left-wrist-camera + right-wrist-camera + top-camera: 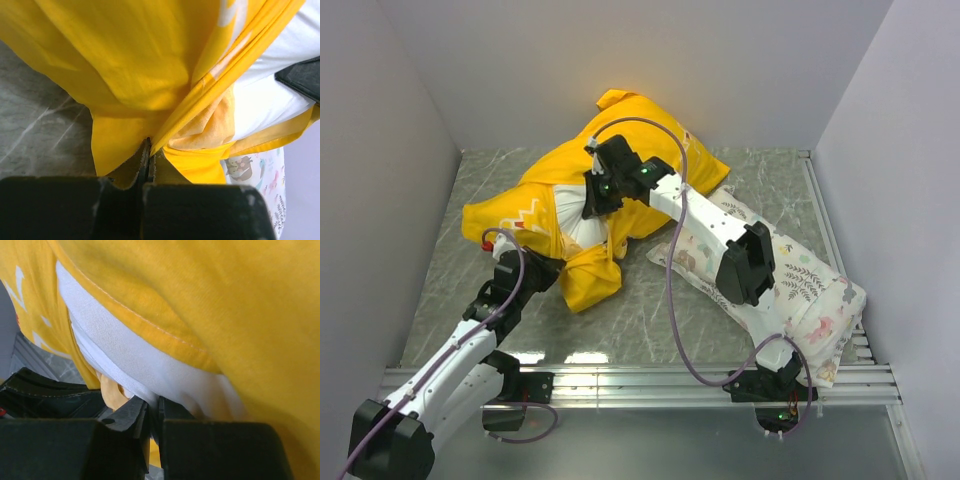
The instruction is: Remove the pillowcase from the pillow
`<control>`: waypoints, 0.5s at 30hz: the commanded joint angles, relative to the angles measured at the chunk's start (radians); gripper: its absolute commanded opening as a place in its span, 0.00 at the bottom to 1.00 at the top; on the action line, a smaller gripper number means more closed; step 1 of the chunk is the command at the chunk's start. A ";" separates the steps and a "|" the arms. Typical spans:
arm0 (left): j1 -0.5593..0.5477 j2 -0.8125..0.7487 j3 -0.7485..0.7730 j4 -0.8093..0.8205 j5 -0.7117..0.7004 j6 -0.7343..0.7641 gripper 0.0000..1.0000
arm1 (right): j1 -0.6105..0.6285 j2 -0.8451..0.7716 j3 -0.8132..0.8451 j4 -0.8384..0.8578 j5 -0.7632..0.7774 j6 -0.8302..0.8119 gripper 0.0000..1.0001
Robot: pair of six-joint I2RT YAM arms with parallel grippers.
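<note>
The left gripper is pinching a narrow edge of the yellow pillowcase [167, 134], so it should open, gather up the thicker fold [212, 72] next to the pillow and pull toward the rail.
The yellow pillowcase [560, 175] lies bunched in the middle of the table, partly round the plain white pillow [582, 218], which shows at its open end. My left gripper [542, 268] is shut on a fold of the pillowcase's lower edge [175, 120]. My right gripper [595, 200] is at the open end and shut on the white pillow's fabric [130, 357], with yellow cloth [225, 305] draped over it. Most of the pillow is hidden inside the case.
A second white pillow printed with small pastel figures [800, 290] lies at the right under my right arm; it also shows in the left wrist view [255, 175]. Grey walls enclose the table on three sides. A metal rail [640, 380] runs along the near edge.
</note>
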 commanded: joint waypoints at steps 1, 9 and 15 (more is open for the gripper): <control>0.005 0.031 -0.070 -0.297 -0.073 0.006 0.00 | -0.160 -0.188 0.124 0.298 0.171 0.037 0.00; 0.004 0.062 -0.055 -0.303 -0.095 -0.001 0.00 | -0.179 -0.292 0.085 0.348 0.120 0.057 0.00; -0.027 -0.018 0.031 -0.255 0.012 0.094 0.01 | -0.127 -0.360 -0.074 0.420 0.077 0.049 0.00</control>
